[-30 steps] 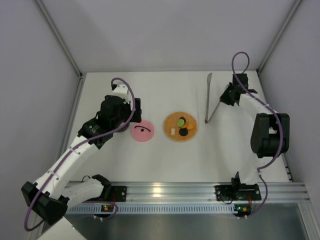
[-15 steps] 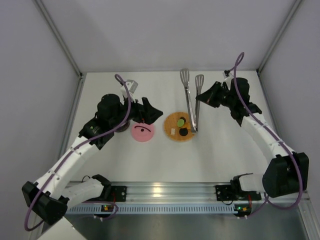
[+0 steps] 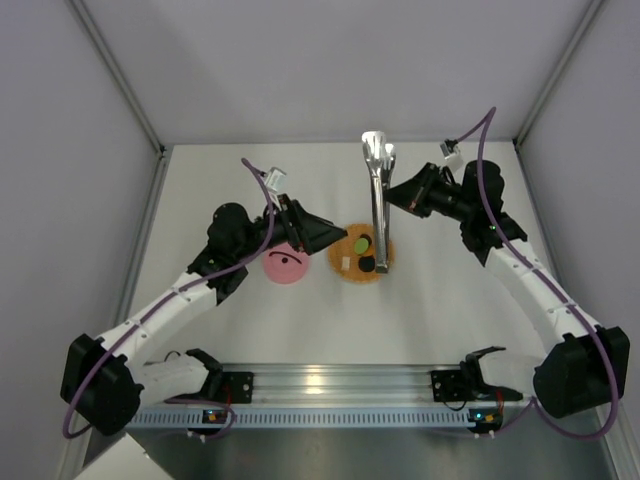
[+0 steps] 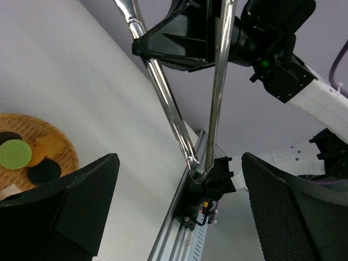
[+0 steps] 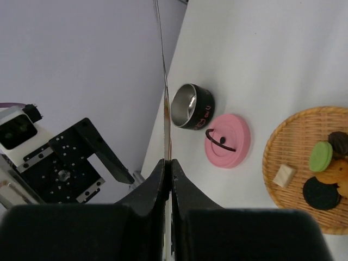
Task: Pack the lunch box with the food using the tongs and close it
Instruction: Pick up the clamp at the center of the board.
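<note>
My left gripper's fingers are open, with the gap between them facing the tongs' joined end (image 3: 381,267). I should keep moving in until both tong legs (image 3: 380,228) are inside, and then close the fingers.
My right gripper (image 3: 397,194) is shut on the slim silver tongs (image 3: 379,205) and holds them in the air over the orange woven plate (image 3: 347,272). In the right wrist view the tongs (image 5: 163,81) run edge-on out of the closed fingers (image 5: 159,173). The food (image 5: 320,156), green, black, orange and pale pieces, lies on the plate (image 5: 283,149). The lunch box (image 5: 191,106), a small round tin, stands open beside its pink lid (image 5: 228,140). My left gripper (image 3: 328,236) is open and points at the tongs (image 4: 217,92), whose joined end hangs ahead of its fingers (image 4: 65,209).
The pink lid (image 3: 285,263) lies just left of the plate, under my left wrist. The left arm hides the tin in the top view. An aluminium rail (image 3: 340,382) runs along the near edge. White walls close in the table on three sides.
My right arm lifted the tongs off the table at the right and swung them left over the plate. My left gripper turned right, over the lid, to face them.
</note>
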Robot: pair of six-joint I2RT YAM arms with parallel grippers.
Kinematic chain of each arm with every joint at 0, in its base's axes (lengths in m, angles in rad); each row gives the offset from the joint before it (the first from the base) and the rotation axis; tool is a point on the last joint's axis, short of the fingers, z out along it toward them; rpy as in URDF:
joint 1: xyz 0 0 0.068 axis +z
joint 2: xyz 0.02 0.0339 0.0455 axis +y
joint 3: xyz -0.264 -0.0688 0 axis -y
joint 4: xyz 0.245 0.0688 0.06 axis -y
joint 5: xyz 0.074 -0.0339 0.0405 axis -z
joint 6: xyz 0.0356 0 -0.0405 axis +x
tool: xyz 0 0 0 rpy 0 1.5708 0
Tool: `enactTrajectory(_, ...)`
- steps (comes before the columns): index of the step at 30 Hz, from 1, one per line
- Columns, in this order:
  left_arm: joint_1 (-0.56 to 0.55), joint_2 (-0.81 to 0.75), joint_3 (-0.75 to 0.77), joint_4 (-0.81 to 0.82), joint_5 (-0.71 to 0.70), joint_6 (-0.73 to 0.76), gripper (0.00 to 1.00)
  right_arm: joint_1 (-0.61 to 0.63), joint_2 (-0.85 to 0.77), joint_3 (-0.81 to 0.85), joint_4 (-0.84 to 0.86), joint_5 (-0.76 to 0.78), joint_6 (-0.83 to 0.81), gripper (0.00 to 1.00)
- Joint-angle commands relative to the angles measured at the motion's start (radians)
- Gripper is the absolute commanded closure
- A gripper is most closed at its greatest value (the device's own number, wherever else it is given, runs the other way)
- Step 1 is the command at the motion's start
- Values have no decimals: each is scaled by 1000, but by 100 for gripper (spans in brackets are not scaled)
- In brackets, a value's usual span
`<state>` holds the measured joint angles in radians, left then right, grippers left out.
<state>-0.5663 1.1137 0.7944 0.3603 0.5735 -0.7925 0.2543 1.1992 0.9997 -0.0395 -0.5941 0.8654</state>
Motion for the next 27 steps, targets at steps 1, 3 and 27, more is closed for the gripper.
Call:
enactTrajectory(1,-29,-3,20,223,49,-51,1,34,-38,-3,144,-21,75,100)
enactTrajectory(3,-47,6,35,223,35,-42,1,42,-38,-7,196,-30,105,100)
enactTrajectory(27,-130,106,66,310,-32,-51,1,154,3,-121,633,-41,365,100)
